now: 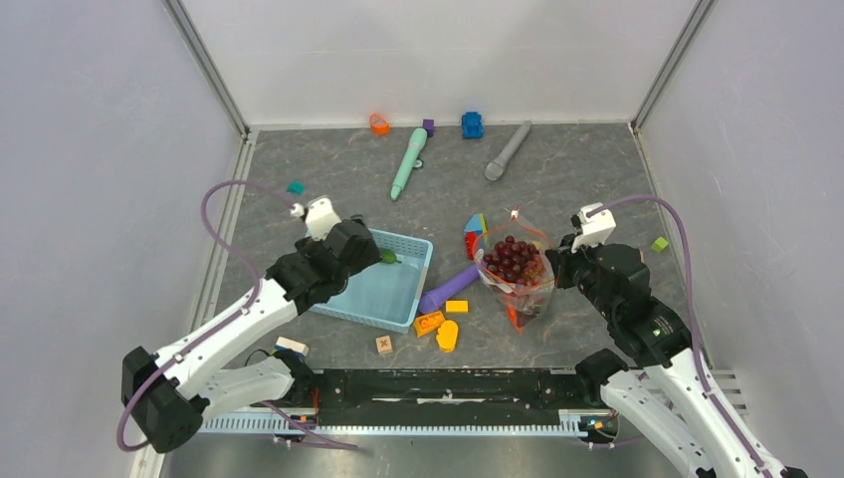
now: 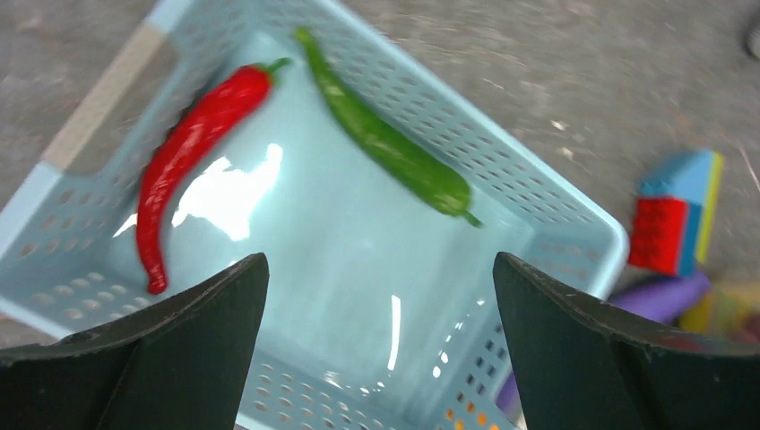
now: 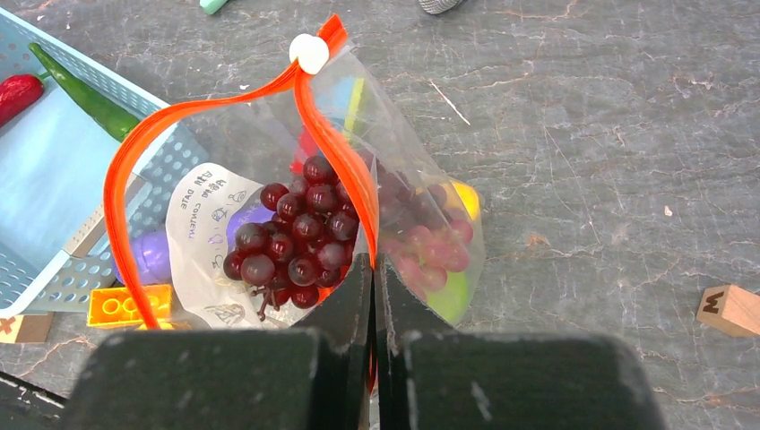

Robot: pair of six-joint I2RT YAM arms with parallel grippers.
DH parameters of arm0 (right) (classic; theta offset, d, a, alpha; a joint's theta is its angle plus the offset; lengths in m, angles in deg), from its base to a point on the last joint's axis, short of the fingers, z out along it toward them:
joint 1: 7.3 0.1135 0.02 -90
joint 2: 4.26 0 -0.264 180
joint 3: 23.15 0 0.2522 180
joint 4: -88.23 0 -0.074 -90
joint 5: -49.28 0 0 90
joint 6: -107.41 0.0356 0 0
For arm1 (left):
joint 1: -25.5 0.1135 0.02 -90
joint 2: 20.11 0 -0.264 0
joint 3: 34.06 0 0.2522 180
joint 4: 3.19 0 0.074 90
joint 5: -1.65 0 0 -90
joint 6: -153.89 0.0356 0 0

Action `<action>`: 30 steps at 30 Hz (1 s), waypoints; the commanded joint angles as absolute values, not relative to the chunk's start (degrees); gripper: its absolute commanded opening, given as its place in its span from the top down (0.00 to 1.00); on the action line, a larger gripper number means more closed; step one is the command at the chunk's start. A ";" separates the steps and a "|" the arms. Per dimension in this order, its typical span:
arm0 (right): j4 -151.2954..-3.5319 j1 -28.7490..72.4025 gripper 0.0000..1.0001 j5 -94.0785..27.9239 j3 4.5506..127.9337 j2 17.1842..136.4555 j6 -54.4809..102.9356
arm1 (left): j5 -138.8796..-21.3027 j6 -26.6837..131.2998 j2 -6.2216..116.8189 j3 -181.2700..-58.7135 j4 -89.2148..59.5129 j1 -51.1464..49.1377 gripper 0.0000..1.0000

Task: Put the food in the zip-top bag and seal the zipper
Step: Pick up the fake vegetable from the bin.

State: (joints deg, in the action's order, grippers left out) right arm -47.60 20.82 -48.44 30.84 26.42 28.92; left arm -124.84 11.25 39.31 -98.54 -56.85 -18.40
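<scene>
The open zip-top bag is crowded with grapes (image 1: 514, 260), so I expect the long green vegetable (image 2: 387, 143) to lie across them and stick out when the robot lowers it in.
The clear zip-top bag (image 1: 518, 274) stands open right of centre; dark red grapes (image 3: 291, 233), a green piece and a yellow piece show inside it. Its orange-red zipper (image 3: 134, 179) gapes in a loop, with the white slider tab (image 3: 309, 52) at the far end. My right gripper (image 3: 374, 269) is shut on the zipper's near edge and holds the mouth up. My left gripper (image 2: 376, 296) is open and empty above the light-blue mesh basket (image 2: 556, 210), where a red chilli (image 2: 193, 143) and a long green vegetable (image 2: 394, 152) lie.
A purple cylinder (image 1: 448, 287) and orange and yellow blocks (image 1: 438, 324) lie between basket and bag, and a wooden cube (image 1: 384, 345) lies in front of the basket. A stack of coloured blocks (image 1: 475, 235) sits just left of the bag. A teal toy (image 1: 408, 164), a grey microphone (image 1: 508, 151) and small toys lie at the back.
</scene>
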 commanded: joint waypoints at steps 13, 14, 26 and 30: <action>-48.43 21.11 1.00 -52.14 30.95 27.43 28.95 | -128.14 6.75 40.36 -78.02 -22.67 -2.83 0.15; -48.27 21.09 1.00 -52.32 31.05 27.34 28.93 | -126.42 7.69 41.62 -77.69 -20.39 -1.45 0.16; -48.30 21.06 1.00 -53.77 31.22 27.10 29.21 | -111.98 14.36 58.70 -80.00 -5.50 8.23 0.33; -48.14 21.08 1.00 -53.92 31.38 27.25 29.22 | -110.82 14.62 61.63 -80.10 -3.13 8.61 0.38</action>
